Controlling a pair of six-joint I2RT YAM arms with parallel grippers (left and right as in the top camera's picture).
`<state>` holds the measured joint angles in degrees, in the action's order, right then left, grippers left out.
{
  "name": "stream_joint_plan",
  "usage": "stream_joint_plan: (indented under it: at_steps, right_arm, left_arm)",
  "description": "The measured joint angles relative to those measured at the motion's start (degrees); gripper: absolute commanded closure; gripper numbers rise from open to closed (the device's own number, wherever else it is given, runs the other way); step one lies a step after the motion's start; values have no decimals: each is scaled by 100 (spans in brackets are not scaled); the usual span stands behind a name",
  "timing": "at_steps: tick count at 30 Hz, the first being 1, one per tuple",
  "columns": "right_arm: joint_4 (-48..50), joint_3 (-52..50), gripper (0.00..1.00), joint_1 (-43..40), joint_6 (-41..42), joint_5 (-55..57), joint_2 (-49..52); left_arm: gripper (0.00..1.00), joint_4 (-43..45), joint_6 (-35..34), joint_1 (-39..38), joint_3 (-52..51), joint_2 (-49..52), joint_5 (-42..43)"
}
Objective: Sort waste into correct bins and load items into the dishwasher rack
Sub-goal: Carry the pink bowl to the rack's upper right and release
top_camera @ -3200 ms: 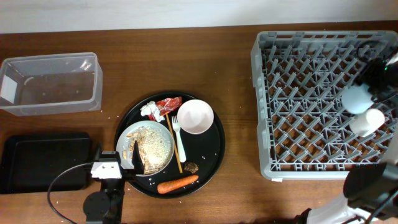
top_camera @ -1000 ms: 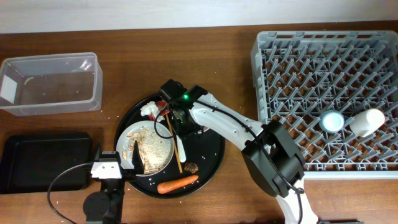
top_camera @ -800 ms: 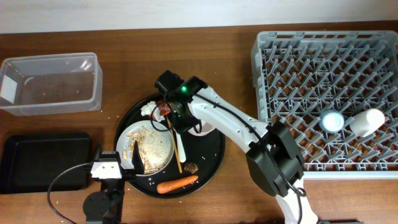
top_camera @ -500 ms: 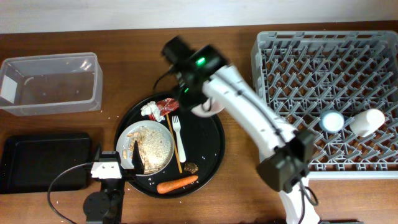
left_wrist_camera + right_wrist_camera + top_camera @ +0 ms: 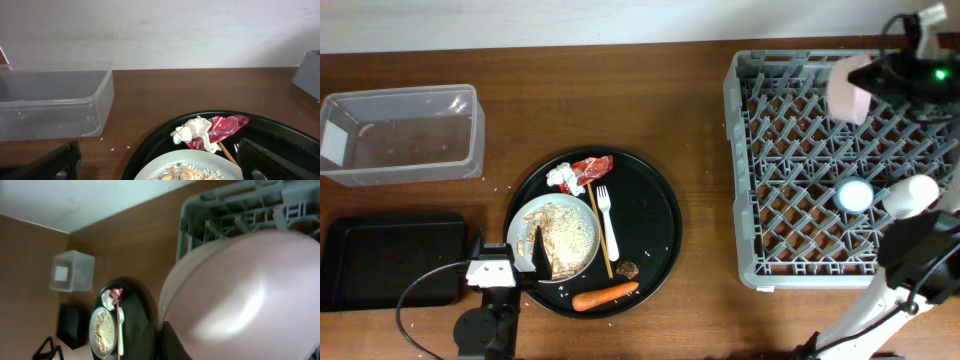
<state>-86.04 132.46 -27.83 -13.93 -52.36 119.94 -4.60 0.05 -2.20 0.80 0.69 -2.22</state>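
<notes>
The pink bowl [image 5: 847,92] is over the rack's empty far side [image 5: 878,122] and clear of both cups, so the robot's right gripper should go on lowering it before it lets go on the rack's pegs.
My right gripper [image 5: 872,78] is shut on the rim of the pink bowl [image 5: 848,86], holding it tilted above the far side of the grey dishwasher rack [image 5: 790,250]. In the right wrist view the bowl [image 5: 250,295] fills the lower right of the frame, its rim pinched in the gripper [image 5: 159,330]. A pale blue cup [image 5: 854,195] and a white cup [image 5: 912,195] sit in the rack. My left gripper [image 5: 508,250] [image 5: 160,167] stands open low over the white plate [image 5: 555,238] of crumbs. Red wrapper [image 5: 592,168], white paper [image 5: 560,178], fork [image 5: 607,222], wooden stick [image 5: 600,240], carrot [image 5: 606,296] and dark lump [image 5: 628,269] lie nearby.
All that waste rests on a round black tray [image 5: 655,220] at the table's middle. The clear tub [image 5: 400,135] stands at the far left, with the shallow black tray [image 5: 390,258] in front of it. Small crumbs dot the wood near the tub.
The right arm lifted the pink bowl off the round tray and swung it right, over the rack's far side. The left arm has stayed put.
</notes>
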Motion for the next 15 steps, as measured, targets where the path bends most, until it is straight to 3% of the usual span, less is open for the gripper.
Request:
stream_joint_plan:
  at_steps: [9, 15]
  right_arm:
    - [2728, -1801, 96, -691, -238, -1539, 240]
    - [3088, -1956, 96, -684, -210, -1646, 352]
  left_arm:
    - [1, 0, 0, 0, 0, 0, 2]
    - [1, 0, -2, 0, 0, 0, 2]
